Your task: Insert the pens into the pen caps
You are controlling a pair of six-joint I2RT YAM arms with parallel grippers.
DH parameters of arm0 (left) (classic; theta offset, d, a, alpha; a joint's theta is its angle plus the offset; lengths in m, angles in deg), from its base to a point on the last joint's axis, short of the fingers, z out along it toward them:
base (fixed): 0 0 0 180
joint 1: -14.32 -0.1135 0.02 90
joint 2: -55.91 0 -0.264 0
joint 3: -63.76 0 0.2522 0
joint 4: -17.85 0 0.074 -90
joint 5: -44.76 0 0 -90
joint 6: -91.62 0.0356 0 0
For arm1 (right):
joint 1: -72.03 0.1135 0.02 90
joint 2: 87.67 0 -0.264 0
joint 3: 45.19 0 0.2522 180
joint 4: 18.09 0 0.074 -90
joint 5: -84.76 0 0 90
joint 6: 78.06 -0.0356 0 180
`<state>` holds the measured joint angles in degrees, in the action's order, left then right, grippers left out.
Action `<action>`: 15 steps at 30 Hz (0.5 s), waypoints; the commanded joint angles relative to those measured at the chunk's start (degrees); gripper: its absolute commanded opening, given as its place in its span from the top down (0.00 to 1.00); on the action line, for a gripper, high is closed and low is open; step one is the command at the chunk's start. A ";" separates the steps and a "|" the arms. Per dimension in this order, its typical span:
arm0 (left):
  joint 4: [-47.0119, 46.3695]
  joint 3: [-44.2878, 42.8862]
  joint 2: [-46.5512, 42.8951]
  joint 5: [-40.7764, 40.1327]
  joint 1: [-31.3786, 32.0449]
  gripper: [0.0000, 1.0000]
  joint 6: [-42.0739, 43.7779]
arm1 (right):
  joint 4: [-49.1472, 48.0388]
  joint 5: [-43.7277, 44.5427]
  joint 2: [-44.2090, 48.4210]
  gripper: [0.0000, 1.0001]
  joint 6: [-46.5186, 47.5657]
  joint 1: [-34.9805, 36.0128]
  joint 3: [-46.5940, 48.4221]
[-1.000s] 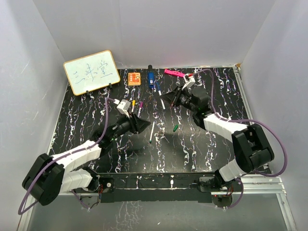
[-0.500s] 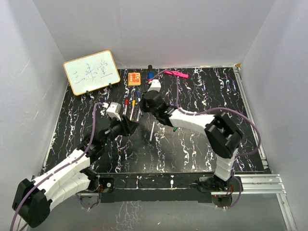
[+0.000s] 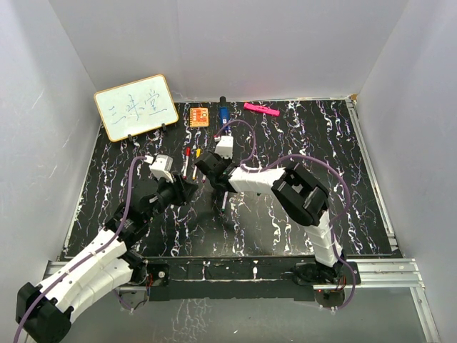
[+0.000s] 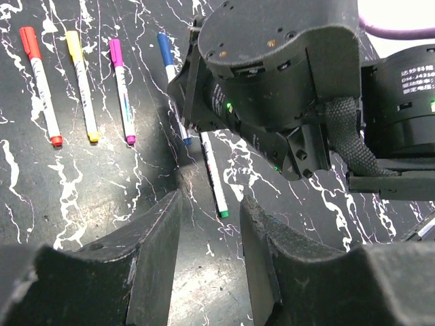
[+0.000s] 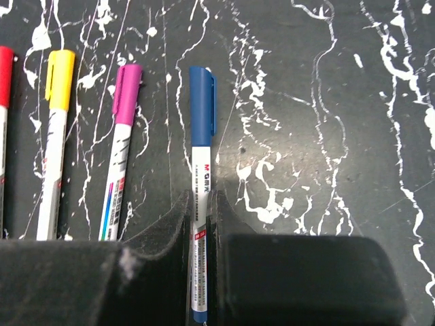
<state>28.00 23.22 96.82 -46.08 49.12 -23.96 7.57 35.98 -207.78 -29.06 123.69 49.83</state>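
My right gripper is setting down the blue capped pen [image 5: 202, 112] alongside the purple one [image 5: 123, 125] with a clear gap between them. It should go on setting the blue pen down until that pen rests, and then let go.
Red [image 5: 3, 68], yellow [image 5: 56, 129] and purple [image 5: 121, 146] capped pens lie in a row on the black table. My right gripper [image 5: 199, 224] is shut on the barrel of the blue capped pen [image 5: 201, 149], held low beside the purple one; the top view shows the gripper [image 3: 207, 166] at the row. The green-tipped pen [image 4: 212, 170] lies just ahead of my left gripper [image 4: 211, 231], which is open and empty above the table. Its far end is hidden under the right gripper's body [image 4: 272, 68]. A loose green cap lies to the right of that pen, mostly hidden under my right arm.
An orange square block [image 3: 199, 116], a chunky blue object [image 3: 223, 113] and a pink marker [image 3: 261, 109] lie along the back edge. A small whiteboard [image 3: 136, 107] stands at the back left. White walls close in three sides.
My right arm has swung left from the back middle to the pen row, bringing the blue pen down beside the purple one. My left arm has drawn back toward the left.
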 commanded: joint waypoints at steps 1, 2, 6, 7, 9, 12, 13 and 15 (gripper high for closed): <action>0.10 -1.55 0.53 0.10 -0.21 0.61 0.37 | -0.13 6.56 0.41 1.00 -1.21 -0.31 3.61; -0.25 -1.56 0.84 0.32 -0.24 0.61 0.28 | -0.13 6.60 0.08 1.00 -0.93 -0.39 3.83; -0.77 -1.80 1.51 0.64 -0.22 0.61 0.20 | -0.26 5.41 -1.22 1.00 -0.29 -1.40 4.61; -0.80 -1.82 1.42 0.54 -0.19 0.61 0.18 | -0.28 5.00 -1.46 1.00 -0.30 -1.86 4.66; -1.09 -1.62 1.22 0.49 -0.22 0.61 0.18 | -0.41 4.22 -1.89 1.00 -0.28 -2.43 4.75; -1.13 -1.50 1.34 0.16 -0.25 0.61 0.10 | -0.39 3.35 -2.75 0.99 -0.23 -3.23 5.03; -1.13 -1.47 1.51 0.14 -0.21 0.61 0.10 | -0.41 3.12 -3.08 0.98 -0.21 -3.45 5.25; -1.21 -1.50 1.87 0.28 -0.25 0.61 0.02 | -0.34 2.39 -3.94 0.95 -0.09 -4.00 5.80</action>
<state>27.78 23.22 98.61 -46.06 49.12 -23.98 8.19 38.29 -210.71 -28.93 120.82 52.50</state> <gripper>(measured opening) 0.385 0.053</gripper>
